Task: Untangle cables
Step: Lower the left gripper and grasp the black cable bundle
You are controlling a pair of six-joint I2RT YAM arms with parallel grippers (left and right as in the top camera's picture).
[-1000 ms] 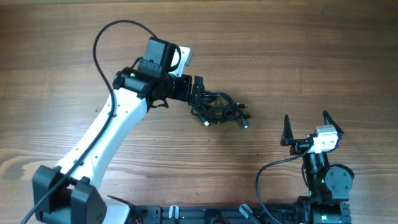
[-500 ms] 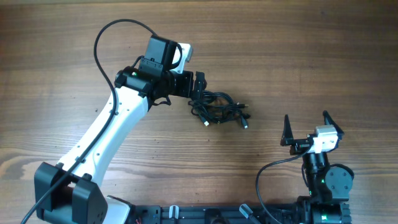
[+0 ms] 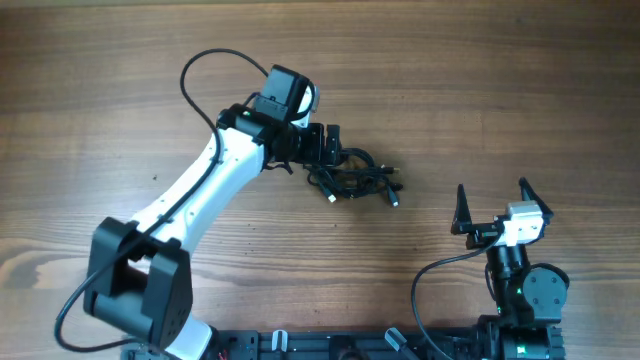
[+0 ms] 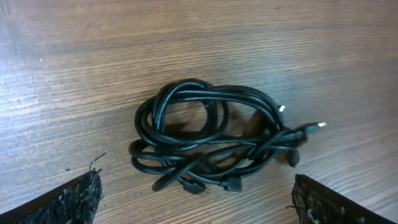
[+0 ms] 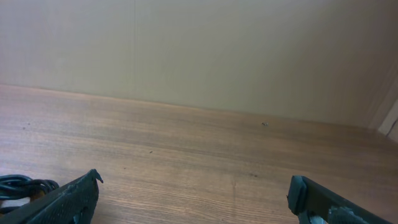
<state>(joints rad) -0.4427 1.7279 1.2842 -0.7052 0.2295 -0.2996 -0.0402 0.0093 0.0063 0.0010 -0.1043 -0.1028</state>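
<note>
My left gripper keeps going down, as the black cords' looped end [image 4: 155, 160] is in line with its open fingers, until they straddle the cords' looped end, and then close.
The cables [image 3: 355, 176] lie as one small knot of thin black cords near the middle of the table, with two metal-tipped plugs poking out toward the front. My left gripper [image 3: 329, 146] hovers open just left of the knot, touching nothing. From the left wrist, the cables [image 4: 214, 145] sit between and slightly ahead of the wide-open left gripper [image 4: 196, 185]. Over at the front right, my right gripper [image 3: 492, 196] stands open and empty, well away from the knot. In the right wrist view the right gripper [image 5: 194, 182] frames bare wood, and the cables [image 5: 18, 184] peek in at the lower left edge.
The left arm's own thicker black cable [image 3: 205, 68] loops above the arm. The wooden table [image 3: 520, 80] stretches on all sides of the knot. A pale wall [image 5: 199, 50] stands behind the table's far edge.
The left arm has swung right and its gripper has edged closer to the knot. The cables and the right arm have not moved.
</note>
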